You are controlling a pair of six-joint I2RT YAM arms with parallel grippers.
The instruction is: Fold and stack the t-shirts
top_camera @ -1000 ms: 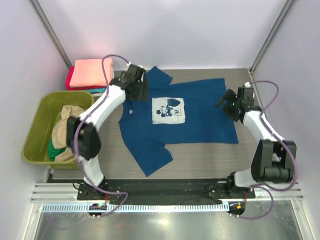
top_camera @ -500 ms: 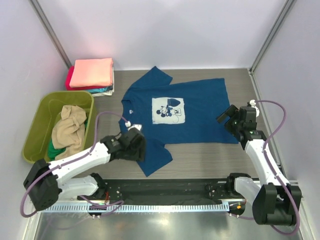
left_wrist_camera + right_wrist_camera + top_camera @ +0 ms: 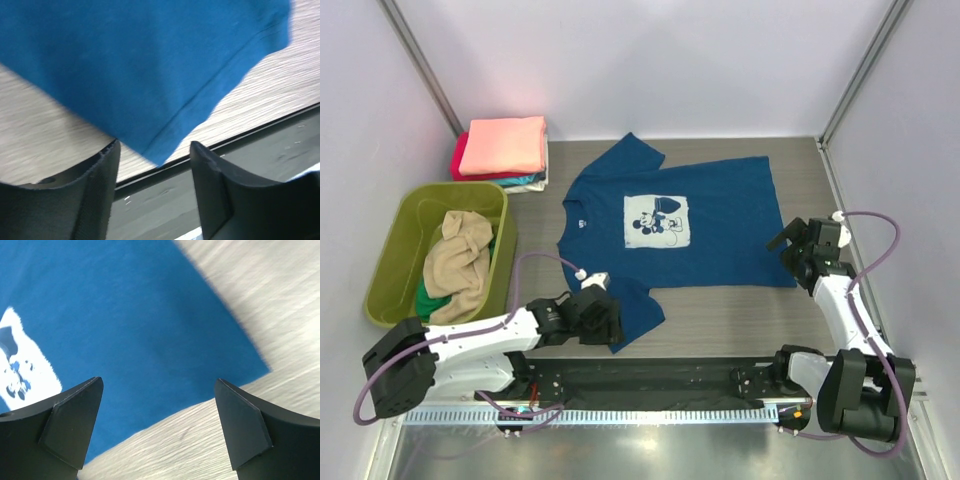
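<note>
The navy blue t-shirt's near hem corner [image 3: 792,283] is outside the fingers of the robot's right gripper, so next the right gripper moves over to that corner [image 3: 261,371] and pinches it before folding.
A navy blue t-shirt [image 3: 720,215] lies spread flat on the table, its white printed patch [image 3: 657,218] facing up. My left gripper [image 3: 610,320] is open and empty, low over the shirt's near sleeve. In the left wrist view [image 3: 154,146] the sleeve's corner [image 3: 150,65] lies between the fingers. My right gripper [image 3: 788,243] is open and empty at the shirt's near right hem corner. In the right wrist view [image 3: 159,382] the blue cloth [image 3: 125,315] and its hem edge lie just ahead of the fingers.
A folded stack stands at the back left: a salmon-pink shirt [image 3: 503,145] on top, red [image 3: 460,165] and teal [image 3: 520,182] beneath. An olive-green tub [image 3: 395,225] at the left holds a tan shirt [image 3: 460,255] and a green one [image 3: 428,300]. A black rail [image 3: 670,375] runs along the near edge.
My left arm swung from the shirt's far collar down to its near sleeve. My right gripper drew back toward the near right hem corner. The shirt has not moved.
</note>
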